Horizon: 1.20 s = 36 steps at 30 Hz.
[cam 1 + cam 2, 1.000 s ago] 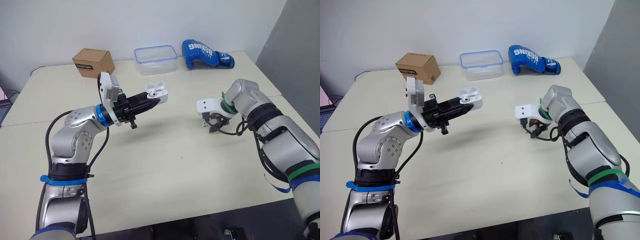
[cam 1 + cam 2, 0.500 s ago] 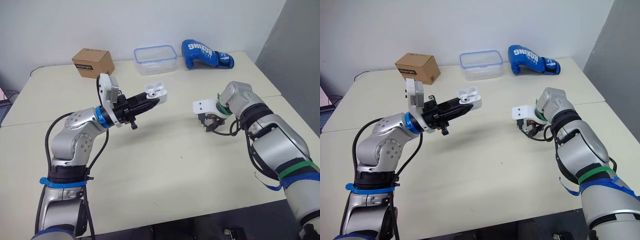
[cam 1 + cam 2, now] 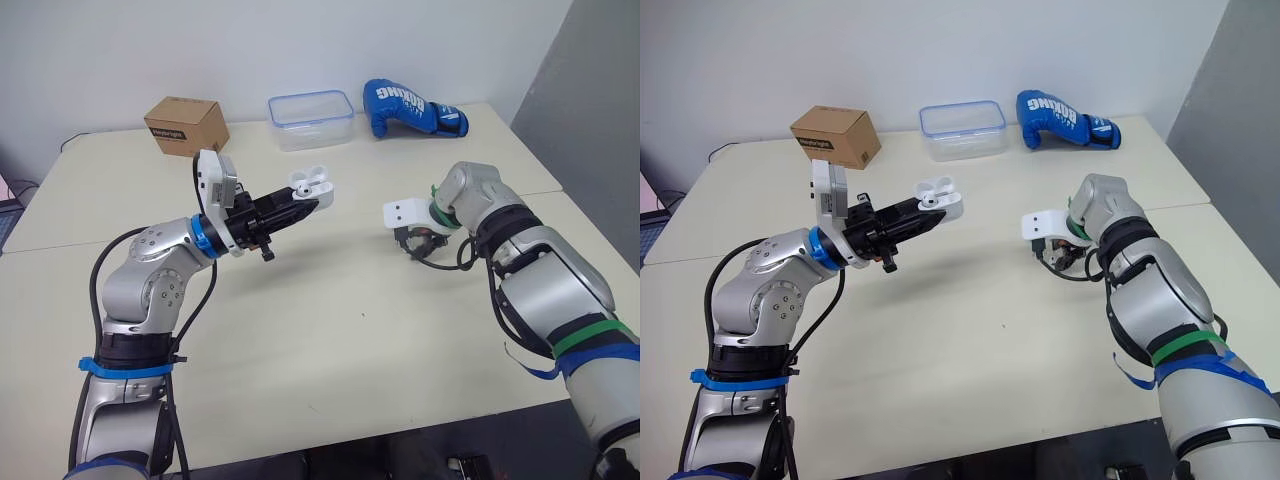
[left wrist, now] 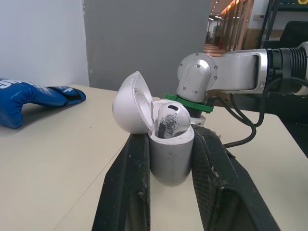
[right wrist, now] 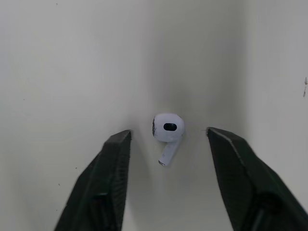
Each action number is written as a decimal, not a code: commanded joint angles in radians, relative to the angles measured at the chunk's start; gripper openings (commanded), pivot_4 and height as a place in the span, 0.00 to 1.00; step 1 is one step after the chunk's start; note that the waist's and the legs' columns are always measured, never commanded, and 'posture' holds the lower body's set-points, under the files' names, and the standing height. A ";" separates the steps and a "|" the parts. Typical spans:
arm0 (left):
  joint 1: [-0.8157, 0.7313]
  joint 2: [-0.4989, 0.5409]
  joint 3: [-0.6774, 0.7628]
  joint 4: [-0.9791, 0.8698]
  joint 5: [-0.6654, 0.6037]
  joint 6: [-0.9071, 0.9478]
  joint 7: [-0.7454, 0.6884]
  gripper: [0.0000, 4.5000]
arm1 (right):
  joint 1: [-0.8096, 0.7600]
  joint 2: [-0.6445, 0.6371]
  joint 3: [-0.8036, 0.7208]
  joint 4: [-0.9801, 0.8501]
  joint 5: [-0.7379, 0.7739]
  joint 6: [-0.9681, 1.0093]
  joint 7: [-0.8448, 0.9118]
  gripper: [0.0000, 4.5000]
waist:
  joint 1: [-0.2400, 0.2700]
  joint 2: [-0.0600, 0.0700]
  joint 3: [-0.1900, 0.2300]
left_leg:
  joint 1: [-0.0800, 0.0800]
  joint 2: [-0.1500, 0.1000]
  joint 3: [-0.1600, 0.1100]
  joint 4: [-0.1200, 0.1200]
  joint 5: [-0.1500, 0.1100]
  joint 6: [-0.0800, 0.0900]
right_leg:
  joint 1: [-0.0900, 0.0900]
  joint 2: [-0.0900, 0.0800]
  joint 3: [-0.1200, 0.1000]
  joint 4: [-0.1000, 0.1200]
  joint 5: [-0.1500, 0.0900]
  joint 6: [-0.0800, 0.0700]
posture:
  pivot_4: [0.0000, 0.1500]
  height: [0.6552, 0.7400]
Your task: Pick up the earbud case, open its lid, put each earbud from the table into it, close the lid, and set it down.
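Note:
The earbud's round head (image 5: 168, 127) is between the robot's fingers, so I expect its stem (image 5: 169, 154) to stay free and point down into the case when the robot carries the earbud over.
My left gripper (image 3: 303, 200) holds the white earbud case (image 3: 312, 185) in the air over the table's middle left, shut on its body. The lid (image 4: 131, 109) is swung open, and one earbud (image 4: 170, 121) sits in the case (image 4: 169, 156). To the right, my right gripper (image 3: 417, 243) points down at the table. In the right wrist view it (image 5: 168, 134) is open, and the second white earbud (image 5: 167, 129) lies on the table between its two fingers (image 5: 108, 163), touching neither.
At the table's far edge stand a cardboard box (image 3: 186, 124), a clear plastic container (image 3: 311, 118) and a blue boxing glove (image 3: 412, 107). A seam (image 3: 60, 245) runs across the beige tabletop. The near half is bare surface.
My right gripper has shifted slightly left over the table and its wrist has turned. The left gripper holds the open case almost still.

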 commanded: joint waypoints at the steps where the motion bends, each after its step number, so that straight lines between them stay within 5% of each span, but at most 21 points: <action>1: -0.004 0.007 0.023 -0.036 -0.014 -0.013 0.006 0.17 | -0.028 0.007 -0.021 -0.006 -0.010 -0.007 0.004 0.35 | 0.000 0.000 0.000 | 0.000 0.000 0.000 0.000 0.000 0.000 | 0.000 0.000 0.000 0.000 0.000 0.000 | 1.00 1.00; 20: 0.004 0.006 0.025 -0.034 -0.012 -0.020 0.007 0.17 | -0.020 0.015 -0.032 -0.002 -0.041 -0.008 0.004 0.35 | 0.000 0.000 0.000 | 0.000 0.000 0.000 0.000 0.000 0.000 | 0.000 0.000 0.000 0.000 0.000 0.000 | 1.00 1.00; 25: 0.002 0.005 0.025 -0.029 -0.011 -0.023 0.006 0.17 | -0.020 0.018 -0.036 -0.004 -0.041 -0.008 0.003 0.10 | 0.000 0.000 0.000 | 0.000 0.000 0.000 0.000 0.000 0.000 | 0.000 0.000 0.000 0.000 0.000 0.000 | 1.00 1.00; 32: 0.003 0.003 0.023 -0.031 -0.011 -0.022 0.008 0.17 | -0.024 -0.015 -0.037 -0.047 -0.035 -0.021 0.074 0.10 | 0.000 0.000 0.000 | 0.000 0.000 0.000 0.000 0.000 0.000 | 0.000 0.000 0.000 0.000 0.000 0.000 | 1.00 1.00; 36: 0.002 0.004 0.022 -0.031 -0.011 -0.021 0.007 0.17 | 0.033 -0.084 -0.043 -0.223 0.008 -0.012 0.291 0.10 | 0.000 0.000 0.000 | 0.000 0.000 0.000 0.000 0.000 0.000 | 0.000 0.000 0.000 0.000 0.000 0.000 | 1.00 1.00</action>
